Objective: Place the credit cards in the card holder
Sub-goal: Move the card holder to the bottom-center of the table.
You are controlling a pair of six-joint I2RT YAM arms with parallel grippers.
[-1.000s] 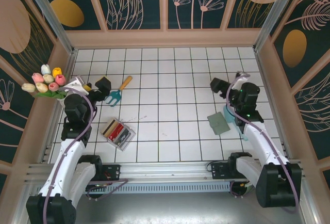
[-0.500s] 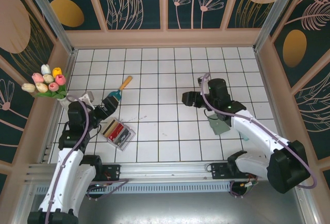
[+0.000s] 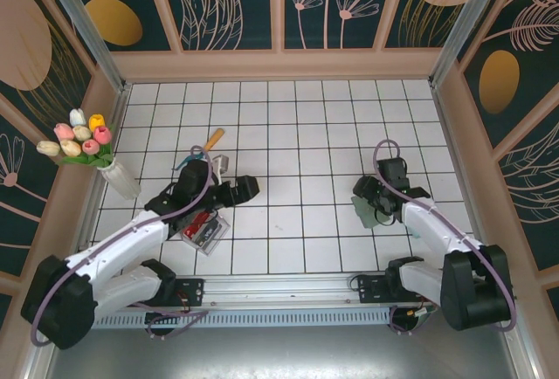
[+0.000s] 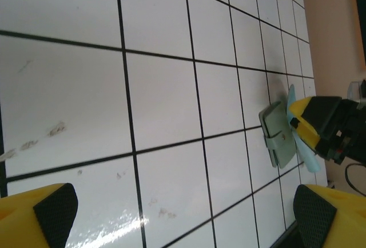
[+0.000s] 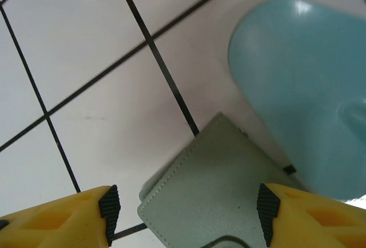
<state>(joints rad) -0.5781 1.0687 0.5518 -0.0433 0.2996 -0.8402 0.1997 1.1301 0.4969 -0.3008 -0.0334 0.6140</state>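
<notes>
The robot's right gripper should bring the shut card holder to the middle, where the left gripper can hold it, because it lies far from the left gripper.
The sage-green card holder lies shut on the white tiles at the right. My right gripper hangs just over its far end. In the right wrist view the card holder sits between and below the two fingertips of this open gripper, with a gap at the left pad. The credit cards, red and dark ones, lie in a clear tray at the left. My left gripper reaches past the tray toward the middle, open and empty. From there the card holder shows far off.
A pale blue rounded object lies right beside the card holder. A small rake with an orange handle is behind the left arm. A vase of tulips stands at the left wall. Walls enclose the table on three sides.
My left arm has swung from beside the vase out over the tray toward the middle. My right gripper has come back and down over the card holder, its jaws somewhat narrower.
</notes>
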